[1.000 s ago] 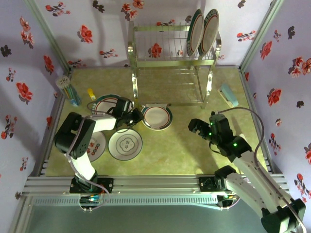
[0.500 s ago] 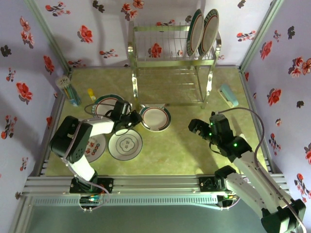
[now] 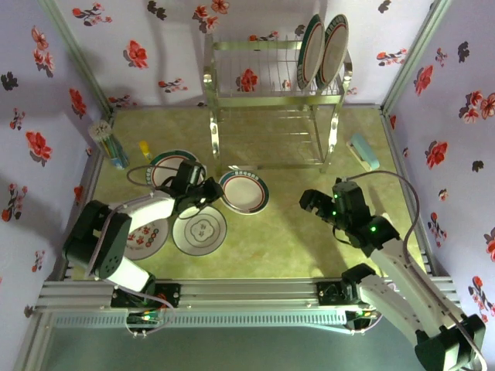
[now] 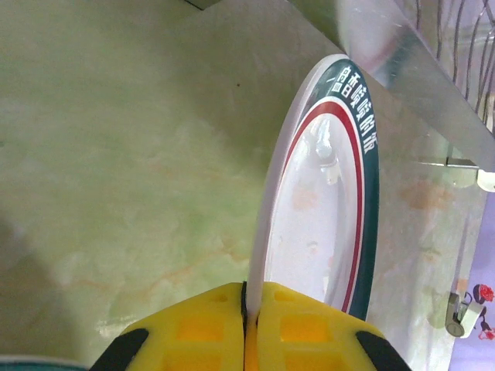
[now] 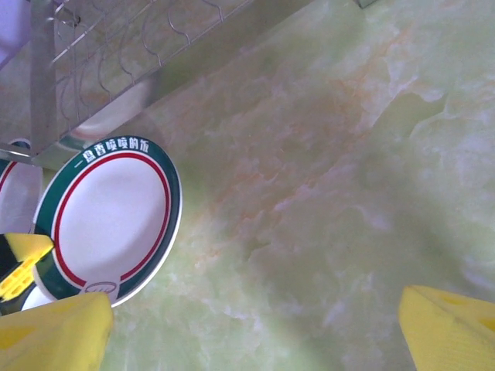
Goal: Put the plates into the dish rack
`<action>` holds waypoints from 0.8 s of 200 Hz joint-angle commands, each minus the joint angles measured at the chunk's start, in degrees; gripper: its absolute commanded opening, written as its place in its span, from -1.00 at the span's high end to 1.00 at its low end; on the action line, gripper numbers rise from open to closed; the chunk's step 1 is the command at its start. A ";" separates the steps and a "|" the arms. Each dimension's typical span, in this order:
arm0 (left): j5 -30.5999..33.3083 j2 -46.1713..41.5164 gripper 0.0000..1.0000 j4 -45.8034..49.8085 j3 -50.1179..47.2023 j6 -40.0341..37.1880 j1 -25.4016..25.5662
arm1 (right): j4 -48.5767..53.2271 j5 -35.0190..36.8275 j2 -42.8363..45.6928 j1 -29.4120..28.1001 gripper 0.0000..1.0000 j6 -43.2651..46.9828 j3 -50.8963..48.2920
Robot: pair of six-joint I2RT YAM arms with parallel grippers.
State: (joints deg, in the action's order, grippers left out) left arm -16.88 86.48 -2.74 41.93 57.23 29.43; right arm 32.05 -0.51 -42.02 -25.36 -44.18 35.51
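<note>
I should keep moving my right gripper's open fingers toward the held plate's free rim until they straddle it, as that rim [image 3: 267,195] lies clear opposite my left gripper.
My left gripper [image 3: 213,191] is shut on the near-left rim of a white plate with a green-and-red band [image 3: 246,192], in front of the dish rack [image 3: 274,85]. In the left wrist view the yellow fingers [image 4: 209,325] pinch the rim, and the plate [image 4: 325,185] stretches away from them. Two banded plates [image 3: 323,49] stand upright in the rack's right end. Three more plates lie flat at the left: a banded one [image 3: 160,166], a plain one with a centre motif [image 3: 199,230] and a red-patterned one [image 3: 147,236]. My right gripper [image 3: 313,202] hangs open over bare table, right of the held plate [image 5: 108,216].
A cup of pens [image 3: 112,147] and a small yellow object [image 3: 145,149] stand at the left edge. A teal object [image 3: 363,151] lies right of the rack's legs. Flowered walls close in the table on three sides.
My left arm's elbow has swung down and to the left, and the held plate has shifted slightly left and nearer. The right arm has not moved.
</note>
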 commanded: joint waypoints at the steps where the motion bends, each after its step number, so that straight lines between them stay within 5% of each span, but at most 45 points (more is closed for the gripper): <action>1: 0.28 -3.99 1.00 1.83 0.65 -1.09 0.45 | 0.17 -2.43 -1.13 0.32 -0.91 -0.06 1.25; 85: -0.07 -13.23 1.00 9.63 1.32 -3.94 0.44 | -8.54 -13.46 -8.59 0.40 -0.92 0.25 2.19; 160: -7.48 -16.35 1.00 11.12 4.25 -13.10 0.50 | -19.53 -25.55 -18.79 0.36 -0.72 -0.55 3.65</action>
State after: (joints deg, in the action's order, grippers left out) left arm -20.10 71.61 8.45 42.63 48.62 29.47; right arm 18.28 -20.95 -58.92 -25.36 -43.81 37.34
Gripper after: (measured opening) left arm 0.087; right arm 0.876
